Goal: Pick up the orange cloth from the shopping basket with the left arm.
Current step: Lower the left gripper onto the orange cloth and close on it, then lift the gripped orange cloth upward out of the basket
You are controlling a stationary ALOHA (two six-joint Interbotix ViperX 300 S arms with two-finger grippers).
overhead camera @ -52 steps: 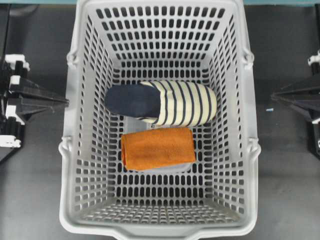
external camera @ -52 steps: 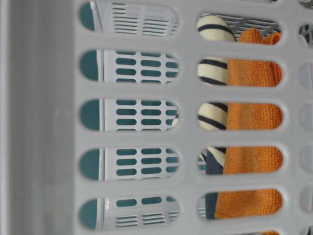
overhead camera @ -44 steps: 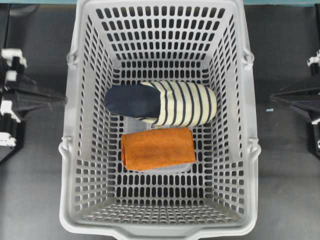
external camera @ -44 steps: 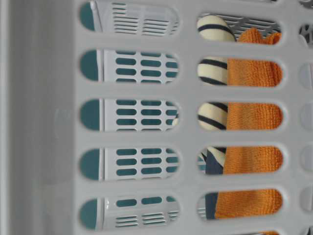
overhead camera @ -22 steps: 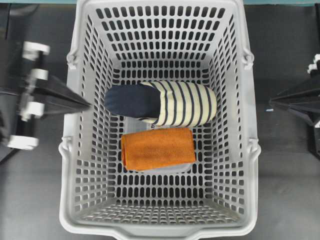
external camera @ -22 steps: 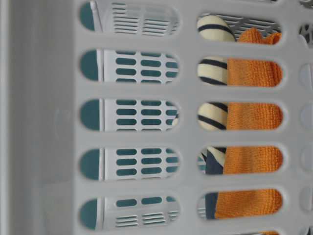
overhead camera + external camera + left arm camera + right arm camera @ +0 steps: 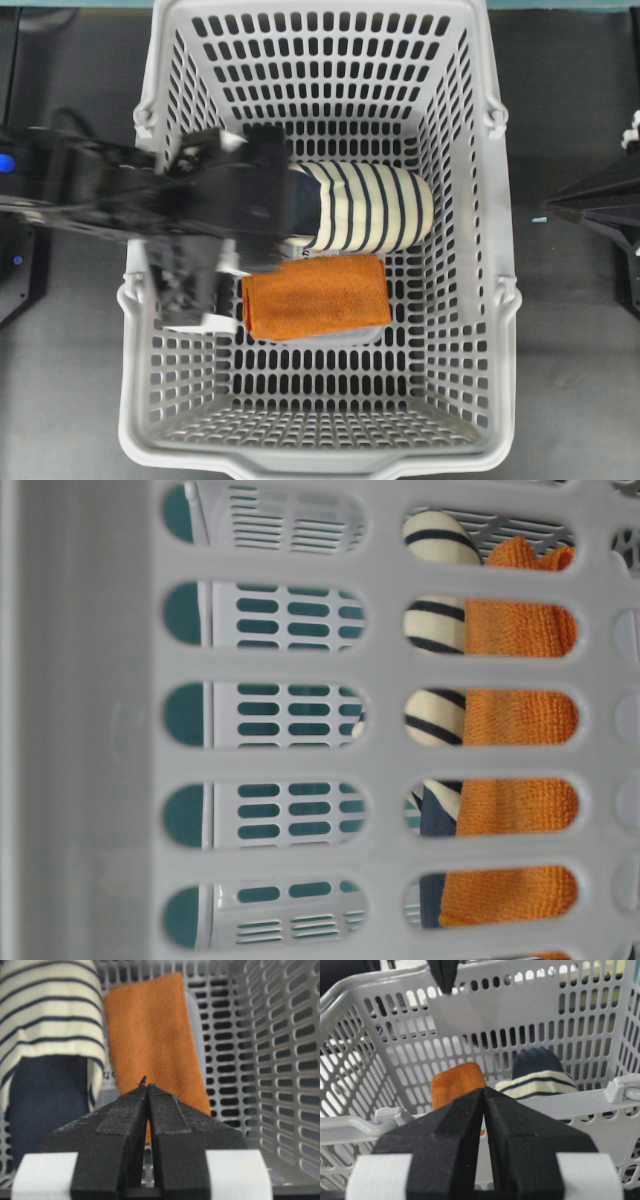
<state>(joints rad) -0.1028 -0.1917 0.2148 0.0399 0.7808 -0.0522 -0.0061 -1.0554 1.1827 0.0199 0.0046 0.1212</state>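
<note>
My gripper will lift the orange cloth (image 7: pixel 315 297), and a plastic container should stay behind, uncovered, as its pale rounded rim (image 7: pixel 360 336) sticks out under the cloth's edge.
The orange cloth (image 7: pixel 315 297) lies folded flat on a clear plastic box in the grey shopping basket (image 7: pixel 500 200). It also shows in the left wrist view (image 7: pixel 150 1030), the right wrist view (image 7: pixel 457 1085) and the table-level view (image 7: pixel 520 720). My left gripper (image 7: pixel 275 225) reaches over the basket's left wall, blurred with motion. In its wrist view the left gripper (image 7: pixel 147 1085) is shut and empty, its tip above the cloth's near end. My right gripper (image 7: pixel 548 205) is shut and empty outside the basket's right wall, and shows in its own view (image 7: pixel 484 1091).
A navy and cream striped fabric bundle (image 7: pixel 370 205) lies right beside the cloth, on its far side, partly under my left arm. The basket's tall slotted walls (image 7: pixel 280 1035) close in all round. Dark table lies on both sides of the basket.
My left arm has swung from outside the basket's left wall to over the wall and into the basket. The cloth and the bundle have not moved, and the right arm has moved only slightly.
</note>
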